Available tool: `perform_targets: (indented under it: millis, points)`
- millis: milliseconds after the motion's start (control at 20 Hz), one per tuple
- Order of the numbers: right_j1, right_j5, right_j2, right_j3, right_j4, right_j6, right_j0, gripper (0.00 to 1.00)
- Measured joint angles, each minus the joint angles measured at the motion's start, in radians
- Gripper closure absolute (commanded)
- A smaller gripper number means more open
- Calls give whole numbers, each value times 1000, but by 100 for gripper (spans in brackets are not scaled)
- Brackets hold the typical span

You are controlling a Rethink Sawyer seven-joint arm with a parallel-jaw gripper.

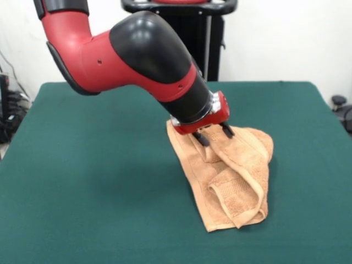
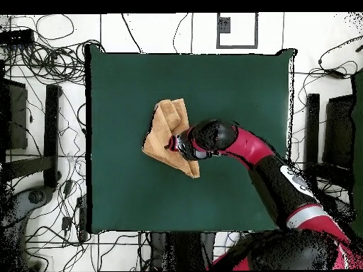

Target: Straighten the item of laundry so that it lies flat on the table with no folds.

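I expect the towel to keep a bump at its near side when I pull its raised edge open, because the woven band is doubled back there.
The orange-tan towel lies crumpled on the dark green table, right of centre, with one long side folded over in a thick roll and a woven band showing on the fold. My gripper is at the towel's far edge, its two black fingers spread apart and resting on the cloth, so it looks open. In the overhead view the towel is a folded, roughly triangular heap left of the table's centre. The gripper sits over its lower right part. No white label shows.
The red and black arm reaches down from the upper left across the table's far half. The black pedestal stands behind the far edge. Cables and stands surround the table on the floor.
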Motion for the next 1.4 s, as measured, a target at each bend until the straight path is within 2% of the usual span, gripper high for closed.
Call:
perform_targets:
  millis: [750,1400]
  points:
    - [-4,0,25,34,0,0,1,0]
    - [-27,-76,49,107,0,0,34,0]
